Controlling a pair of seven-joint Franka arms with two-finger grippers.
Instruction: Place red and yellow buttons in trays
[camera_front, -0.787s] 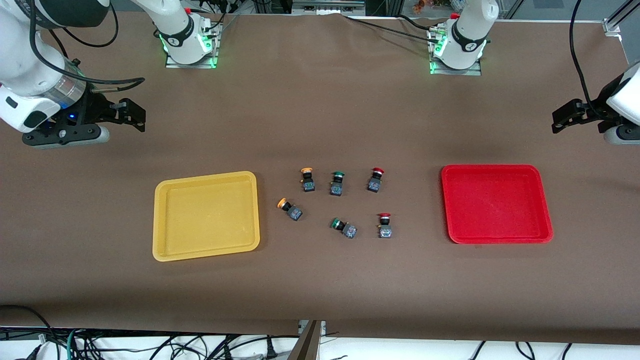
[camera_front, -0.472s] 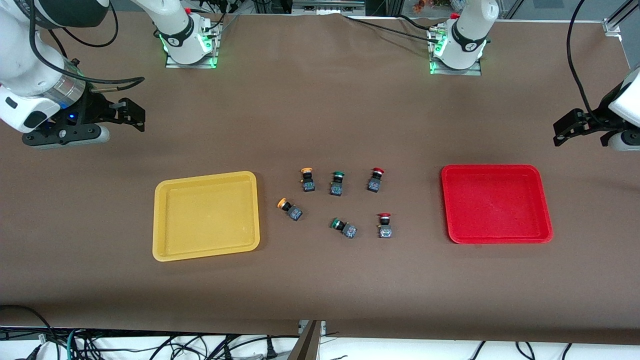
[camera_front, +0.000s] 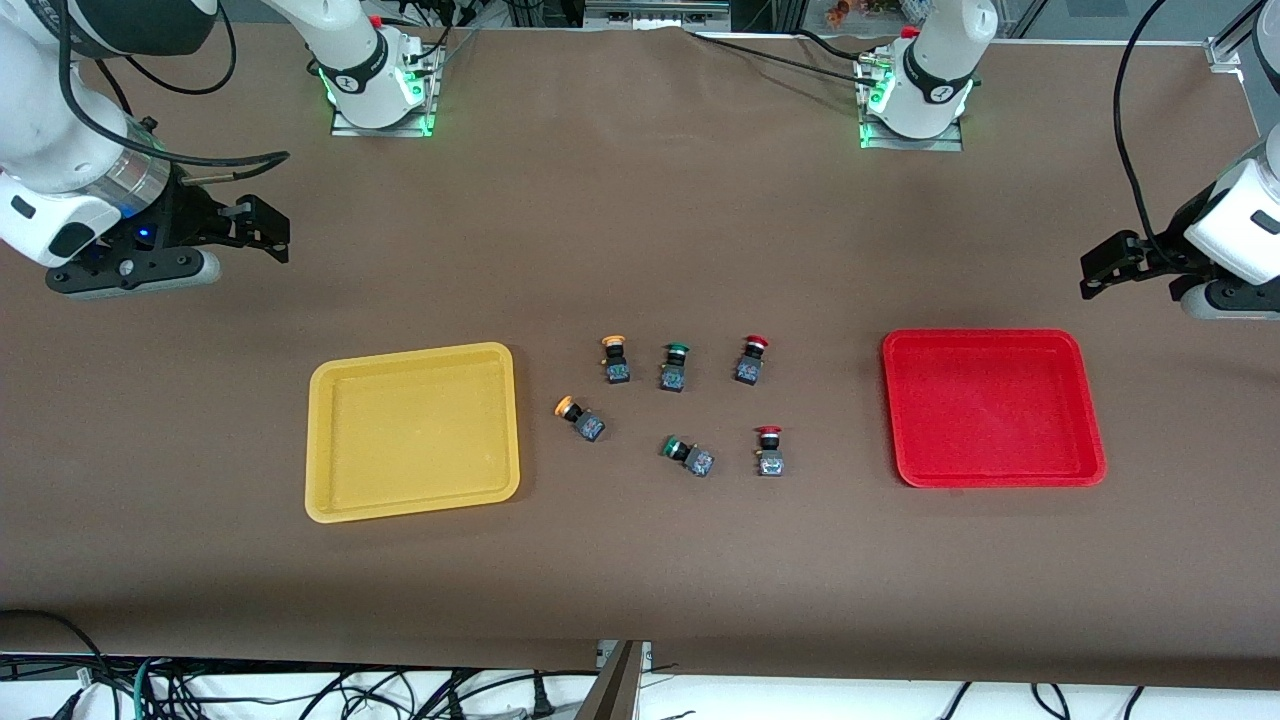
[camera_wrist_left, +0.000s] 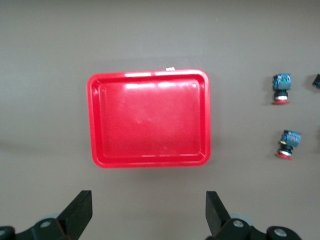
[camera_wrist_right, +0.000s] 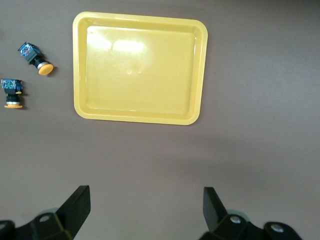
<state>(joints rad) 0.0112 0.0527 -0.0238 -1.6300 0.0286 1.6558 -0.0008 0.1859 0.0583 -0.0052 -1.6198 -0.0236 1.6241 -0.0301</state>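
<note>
The red button nearer the arm bases is clear of the green buttons, so the robot's left gripper should now move toward that button's body until the fingers close.
Two orange-yellow capped buttons and two red capped buttons lie on the brown table between the yellow tray and the red tray. Both trays hold nothing. My left gripper is open and empty over bare table beside the red tray; its view shows the two red buttons. My right gripper is open and empty over bare table beside the yellow tray; its view shows the orange-yellow buttons.
Two green capped buttons lie among the others, between the orange-yellow pair and the red pair. The arm bases stand along the table's edge farthest from the front camera.
My left gripper has moved in over the table toward the red tray. The right arm and all buttons have not moved.
</note>
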